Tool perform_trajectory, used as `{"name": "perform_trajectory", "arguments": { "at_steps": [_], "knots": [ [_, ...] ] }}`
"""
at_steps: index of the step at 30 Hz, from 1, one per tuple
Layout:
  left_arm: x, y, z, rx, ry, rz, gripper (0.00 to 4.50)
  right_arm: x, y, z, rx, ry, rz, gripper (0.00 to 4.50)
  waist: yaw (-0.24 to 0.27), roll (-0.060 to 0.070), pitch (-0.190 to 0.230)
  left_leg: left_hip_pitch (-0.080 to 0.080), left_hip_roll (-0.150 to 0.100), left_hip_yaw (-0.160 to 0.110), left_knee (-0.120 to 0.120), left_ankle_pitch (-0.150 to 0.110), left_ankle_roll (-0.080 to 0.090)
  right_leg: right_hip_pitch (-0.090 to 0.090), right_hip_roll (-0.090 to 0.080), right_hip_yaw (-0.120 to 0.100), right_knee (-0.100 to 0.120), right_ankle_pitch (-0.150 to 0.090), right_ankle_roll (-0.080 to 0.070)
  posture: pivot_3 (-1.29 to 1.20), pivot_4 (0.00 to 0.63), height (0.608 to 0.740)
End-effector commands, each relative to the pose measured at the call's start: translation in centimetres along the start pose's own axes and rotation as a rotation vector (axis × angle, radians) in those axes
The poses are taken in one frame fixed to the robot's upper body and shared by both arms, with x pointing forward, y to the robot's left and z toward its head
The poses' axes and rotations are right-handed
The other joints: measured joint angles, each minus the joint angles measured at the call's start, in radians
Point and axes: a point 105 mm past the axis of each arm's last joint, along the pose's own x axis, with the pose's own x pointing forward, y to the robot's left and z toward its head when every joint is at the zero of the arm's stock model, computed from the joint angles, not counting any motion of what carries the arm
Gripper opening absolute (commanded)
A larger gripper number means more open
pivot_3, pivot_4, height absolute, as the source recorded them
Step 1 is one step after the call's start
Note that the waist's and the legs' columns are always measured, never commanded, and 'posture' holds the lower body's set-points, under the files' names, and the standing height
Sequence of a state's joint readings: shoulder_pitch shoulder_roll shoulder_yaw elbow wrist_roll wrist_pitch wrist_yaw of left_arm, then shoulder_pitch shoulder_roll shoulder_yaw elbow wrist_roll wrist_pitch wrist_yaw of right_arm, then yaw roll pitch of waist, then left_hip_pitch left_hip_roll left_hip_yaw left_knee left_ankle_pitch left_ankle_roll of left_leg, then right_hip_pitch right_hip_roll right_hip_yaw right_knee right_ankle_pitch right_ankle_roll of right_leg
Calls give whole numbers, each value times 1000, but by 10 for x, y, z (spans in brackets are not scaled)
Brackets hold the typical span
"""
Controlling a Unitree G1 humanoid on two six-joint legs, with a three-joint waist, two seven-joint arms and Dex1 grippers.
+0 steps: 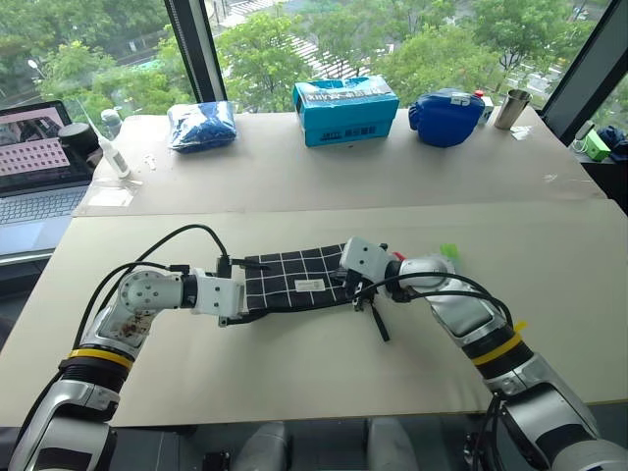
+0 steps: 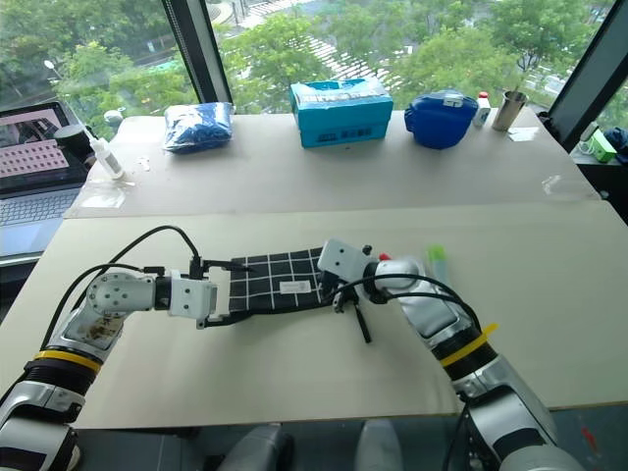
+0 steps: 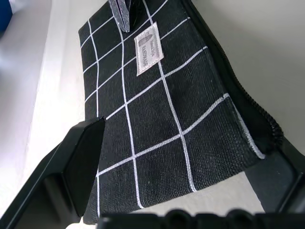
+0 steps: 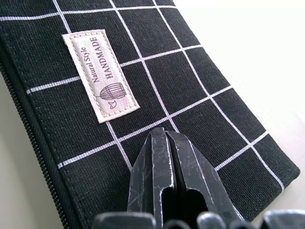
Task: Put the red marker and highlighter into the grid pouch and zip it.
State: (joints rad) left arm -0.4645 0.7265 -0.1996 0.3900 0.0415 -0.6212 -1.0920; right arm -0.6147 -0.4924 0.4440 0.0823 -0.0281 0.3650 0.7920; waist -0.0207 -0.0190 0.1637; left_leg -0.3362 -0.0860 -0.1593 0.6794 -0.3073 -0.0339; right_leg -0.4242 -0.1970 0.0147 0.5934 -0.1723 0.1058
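The zipper (image 1: 296,310) along the pouch's near edge is closed. My left gripper should hold the pouch's end (image 1: 254,287) tight before my right gripper leaves the fabric and goes to the zipper pull.
The grid pouch (image 1: 294,280) lies flat on the table's front half, with its white label (image 4: 101,76) up and its zipper (image 4: 28,143) along the near edge. My left gripper (image 1: 238,287) is open, its fingers (image 3: 81,162) straddling the pouch's left end. My right gripper (image 4: 164,136) is shut, its tip resting on the fabric near the pouch's right end. A long black zipper pull (image 1: 378,322) trails from that end. The light-green highlighter (image 1: 449,252) lies just beyond my right forearm. A red tip of the red marker (image 2: 384,257) peeks out beside my right wrist; the rest is hidden.
Along the far side stand a blue bag (image 1: 201,126), a teal box (image 1: 345,110), a blue pouch (image 1: 446,118) and a metal cup (image 1: 510,108). A laptop (image 1: 34,167) and a white bottle (image 1: 111,152) are at the far left.
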Motion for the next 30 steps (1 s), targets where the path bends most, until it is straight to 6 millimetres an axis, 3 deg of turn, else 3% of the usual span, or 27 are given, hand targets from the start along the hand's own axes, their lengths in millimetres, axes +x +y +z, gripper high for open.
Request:
{"name": "perform_trajectory", "arguments": {
  "at_steps": [1,5,14,17,19,25,29,30],
  "knots": [
    [2,12,9,30,-47,36,4500,0,3,-13,13,49,-1,29,0,0,0,0,0,0,0,0,0,0,0,0,0,0,0,0,150,740],
    [3,11,12,26,-68,19,3448,0,4,-15,24,57,-9,0,-2,0,0,0,0,0,0,0,0,0,0,0,0,0,0,0,150,740],
    [6,18,29,20,-144,37,41,-2,4,-17,30,58,-10,0,-1,0,0,0,0,0,0,0,0,0,0,0,0,0,0,0,150,740],
    [7,18,32,-31,-152,28,41,-1,1,-15,20,49,-25,0,0,0,0,0,0,0,0,0,0,0,0,0,0,0,0,0,150,740],
    [7,15,30,-72,-136,9,41,-1,-12,-7,65,3,-91,0,-1,0,0,0,0,0,0,0,0,0,0,0,0,0,0,0,150,740],
    [1,2,15,-142,-49,-25,0,-20,-47,14,254,-140,-215,1784,-10,0,0,-2,0,-1,0,0,-1,-2,0,0,0,0,0,0,150,740],
    [-7,-1,5,-189,2,8,0,-54,-72,34,485,-301,-236,3202,-19,0,0,-3,0,-1,-1,0,0,-4,0,0,0,0,0,0,150,740],
    [-9,-1,3,-203,7,20,0,-66,-80,38,522,-337,-250,3202,-21,0,0,-4,0,-1,-1,0,0,-5,0,0,0,0,0,0,150,740]
  ]
}}
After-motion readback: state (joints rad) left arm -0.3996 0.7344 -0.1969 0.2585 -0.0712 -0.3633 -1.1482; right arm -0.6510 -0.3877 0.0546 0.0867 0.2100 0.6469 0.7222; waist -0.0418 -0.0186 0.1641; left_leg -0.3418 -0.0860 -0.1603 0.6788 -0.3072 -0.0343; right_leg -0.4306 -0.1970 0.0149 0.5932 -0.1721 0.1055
